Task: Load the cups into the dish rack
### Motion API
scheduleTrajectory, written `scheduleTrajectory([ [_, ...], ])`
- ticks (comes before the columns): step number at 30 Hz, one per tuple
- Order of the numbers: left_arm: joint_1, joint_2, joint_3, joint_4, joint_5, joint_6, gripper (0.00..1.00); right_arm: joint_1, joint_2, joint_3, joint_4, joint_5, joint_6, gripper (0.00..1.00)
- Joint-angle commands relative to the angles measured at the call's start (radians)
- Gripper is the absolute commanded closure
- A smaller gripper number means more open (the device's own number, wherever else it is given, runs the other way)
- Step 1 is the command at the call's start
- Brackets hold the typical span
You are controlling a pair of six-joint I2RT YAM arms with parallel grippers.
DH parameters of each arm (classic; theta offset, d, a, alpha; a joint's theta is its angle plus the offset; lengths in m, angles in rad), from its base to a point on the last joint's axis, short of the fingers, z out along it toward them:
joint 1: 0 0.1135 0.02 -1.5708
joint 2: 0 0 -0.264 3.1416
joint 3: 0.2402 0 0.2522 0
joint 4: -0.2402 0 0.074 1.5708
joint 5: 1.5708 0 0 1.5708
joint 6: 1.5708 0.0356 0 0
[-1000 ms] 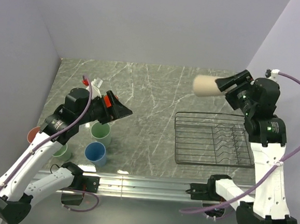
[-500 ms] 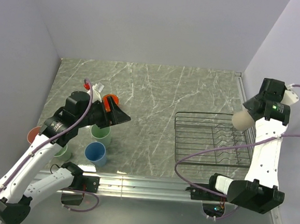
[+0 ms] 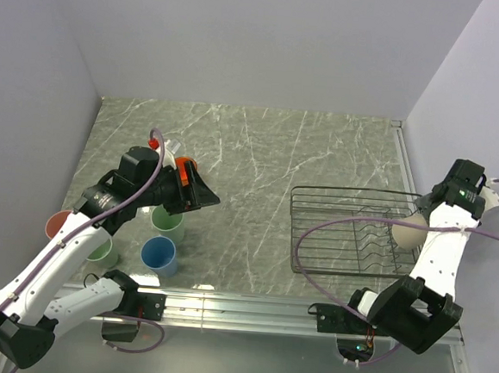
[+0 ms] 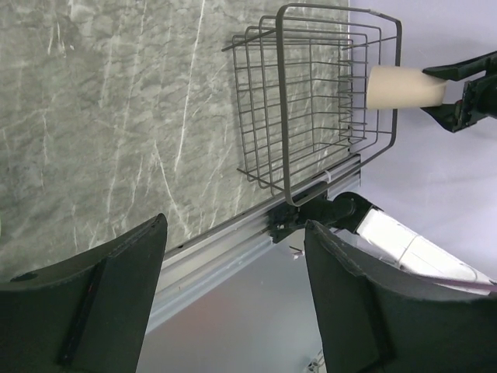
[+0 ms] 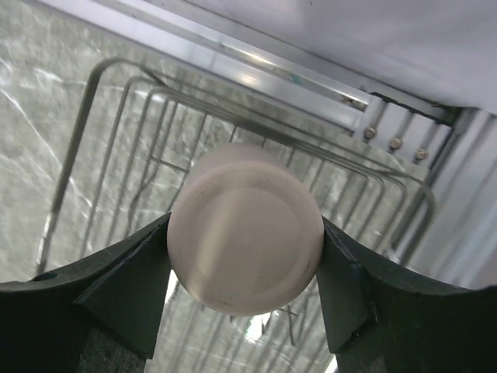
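Observation:
I should pass the orange mug [image 3: 184,166] from my left gripper to my right gripper above the marble [image 3: 266,140], because the mug sits far from the dish rack, by my left gripper.
My right gripper [image 3: 420,215] is shut on the beige cup [image 3: 407,236], held over the right end of the dark wire dish rack [image 3: 331,245]. In the right wrist view the cup's base [image 5: 245,229] faces the camera between both fingers, with rack wires [image 5: 116,155] beneath. My left gripper [image 3: 201,196] hangs open and empty above the cups at the left: a pale green one [image 3: 167,222], a blue one [image 3: 159,254], a second green one [image 3: 100,249] and a salmon one [image 3: 56,221]. The orange mug [image 3: 187,164] peeks out behind the left wrist.
The left wrist view looks across the marble table [image 4: 116,116] to the rack [image 4: 311,101] and the beige cup [image 4: 404,85]. An aluminium rail [image 3: 240,305] runs along the near edge. Walls close in on the left, back and right.
The right arm has swung the beige cup from high over the far table down and right to the rack's right end. The left gripper has narrowed slightly and shifted a little.

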Motion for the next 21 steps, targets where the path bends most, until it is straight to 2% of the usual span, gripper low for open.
scheduleTrajectory([
  [1, -0.003, 0.014, 0.071, -0.014, 0.024, 0.028, 0.24, -0.049, 0.026, -0.013, 0.123, -0.088, 0.013, 1.0],
  [7, -0.002, 0.039, 0.098, -0.034, 0.007, 0.028, 0.25, -0.123, 0.096, -0.03, 0.17, -0.205, 0.035, 1.0],
  [15, -0.002, 0.042, 0.076, -0.015, -0.001, 0.007, 0.25, -0.138, 0.166, -0.056, 0.19, -0.283, 0.032, 1.0],
  [19, -0.003, 0.046, 0.065, -0.005, -0.004, 0.004, 0.25, -0.136, 0.164, -0.062, 0.19, -0.279, 0.028, 0.5],
  [20, -0.002, 0.049, 0.061, 0.002, -0.004, 0.002, 0.25, -0.136, 0.16, -0.057, 0.19, -0.273, 0.025, 0.29],
  [21, -0.002, 0.051, 0.058, 0.006, -0.003, 0.001, 0.25, -0.136, 0.161, -0.051, 0.187, -0.267, 0.024, 0.18],
])
